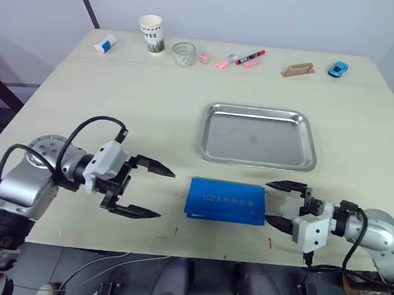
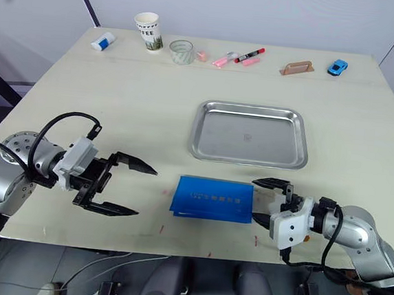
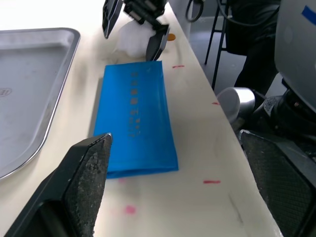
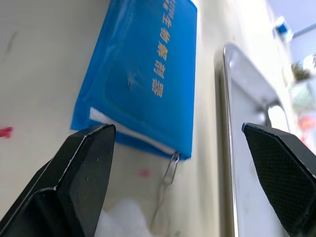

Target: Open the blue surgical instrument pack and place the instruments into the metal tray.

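A cord connects the metal loop (image 4: 171,169) to the white lump. I therefore expect the pack (image 1: 225,201) to unzip along its white edge once I pull the lump.
The blue surgical instrument pack (image 1: 225,200) lies flat and closed near the table's front edge. The empty metal tray (image 1: 253,135) sits just behind it. My left gripper (image 1: 166,194) is open, a short way off the pack's left end and pointing at it. My right gripper (image 1: 267,202) is open too, its fingertips right at the pack's right end. In the right wrist view the pack (image 4: 143,74) shows a white zip along its edge. A thin metal loop (image 4: 170,170) pokes out at its corner. The instruments are otherwise hidden.
Along the back edge stand a paper cup (image 1: 151,33), a glass (image 1: 184,54), pink and red markers (image 1: 240,59), a wooden block (image 1: 298,69) and a blue toy car (image 1: 338,69). A white lump (image 3: 132,40) shows between the right gripper's fingers.
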### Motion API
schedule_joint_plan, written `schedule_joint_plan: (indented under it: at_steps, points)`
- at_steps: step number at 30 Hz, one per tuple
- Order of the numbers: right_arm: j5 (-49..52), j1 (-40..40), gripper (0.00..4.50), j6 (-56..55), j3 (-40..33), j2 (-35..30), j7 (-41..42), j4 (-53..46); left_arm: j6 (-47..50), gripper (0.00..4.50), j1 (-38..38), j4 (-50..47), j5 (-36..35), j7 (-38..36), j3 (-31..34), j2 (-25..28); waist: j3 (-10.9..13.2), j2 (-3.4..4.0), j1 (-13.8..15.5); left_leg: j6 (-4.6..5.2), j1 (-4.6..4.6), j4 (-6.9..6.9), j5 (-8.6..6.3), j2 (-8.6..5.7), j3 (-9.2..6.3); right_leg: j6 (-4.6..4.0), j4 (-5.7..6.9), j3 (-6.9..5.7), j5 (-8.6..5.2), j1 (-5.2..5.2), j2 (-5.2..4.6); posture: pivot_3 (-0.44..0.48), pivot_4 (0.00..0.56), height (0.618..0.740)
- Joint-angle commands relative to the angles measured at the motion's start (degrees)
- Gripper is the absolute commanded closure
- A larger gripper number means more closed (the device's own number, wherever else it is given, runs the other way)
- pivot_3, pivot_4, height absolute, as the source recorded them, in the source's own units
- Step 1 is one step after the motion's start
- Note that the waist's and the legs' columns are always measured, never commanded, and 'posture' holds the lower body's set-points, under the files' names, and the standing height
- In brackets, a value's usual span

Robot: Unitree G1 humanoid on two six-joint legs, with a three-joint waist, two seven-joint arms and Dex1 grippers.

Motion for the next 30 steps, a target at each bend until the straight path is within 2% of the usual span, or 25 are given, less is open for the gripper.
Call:
schedule_joint_plan:
  at_steps: [1,9,11,13,15,19,24,30]
  points:
    - [-1.8,-1.8,0.00,-4.4,0.9,-0.1,-2.3,1.0,0.5,0.03,-0.7,-1.6,-0.7,-2.7,0.5,-0.5,0.0,0.01,0.0,0.00,0.00,0.00,0.00,0.00,0.00,0.00,0.00,0.00,0.00,0.00,0.00,0.000,0.150,0.740]
    - [-4.1,-3.7,0.00,-9.5,4.4,0.0,-4.5,3.7,0.4,0.03,-2.0,-0.5,-0.1,-2.7,0.2,-1.3,0.0,0.00,0.0,0.00,0.01,0.02,0.00,0.00,0.00,-0.01,0.04,0.01,0.00,0.00,0.00,0.000,0.150,0.740]
    - [-4.3,-3.9,0.55,-10.2,5.1,0.0,-4.9,4.0,0.2,0.00,-2.4,-0.2,0.2,-2.7,0.1,-1.8,0.0,0.00,0.0,0.00,0.03,0.01,0.00,0.00,0.00,-0.01,0.04,0.01,0.00,0.00,0.01,0.000,0.150,0.740]
    - [-4.5,-4.2,1.33,-10.6,5.5,-0.1,-5.3,4.2,0.2,0.00,-2.5,-0.1,0.5,-2.7,0.0,-2.1,0.0,0.00,0.0,0.00,0.02,0.02,0.00,0.00,0.01,-0.01,0.04,0.01,0.00,0.00,0.01,0.000,0.150,0.740]
    - [-4.5,-4.4,2.54,-10.8,5.7,-0.3,-5.5,4.5,0.2,0.00,-2.6,-0.1,0.6,-2.7,0.1,-2.3,0.0,0.00,0.0,0.00,0.02,0.02,0.00,0.00,0.01,-0.01,0.04,0.02,0.01,0.00,0.00,0.000,0.150,0.740]
    - [-3.8,-4.1,4.44,-11.8,6.0,-1.4,-5.4,5.3,0.1,0.00,-2.6,0.0,0.9,-2.7,0.1,-2.5,0.0,0.00,0.0,0.00,0.03,0.02,0.00,0.00,0.01,-0.01,0.06,0.03,0.01,0.00,0.00,0.000,0.150,0.740]
    - [-0.8,-3.9,4.48,-12.7,6.1,-2.4,-5.0,5.9,0.4,0.00,-2.4,0.0,1.0,-2.7,0.5,-3.0,0.0,0.00,0.0,0.00,0.03,0.03,0.00,0.00,0.01,-0.01,0.05,0.03,0.01,0.00,-0.01,0.000,0.150,0.740]
    - [12.6,-3.7,4.48,-6.1,6.7,-4.1,-0.3,3.5,0.8,0.00,-2.4,0.2,1.0,-2.7,1.3,-3.7,0.0,0.00,0.0,0.00,0.03,0.04,0.00,0.00,-0.03,-0.01,0.07,0.04,0.01,0.01,-0.01,0.000,0.150,0.740]
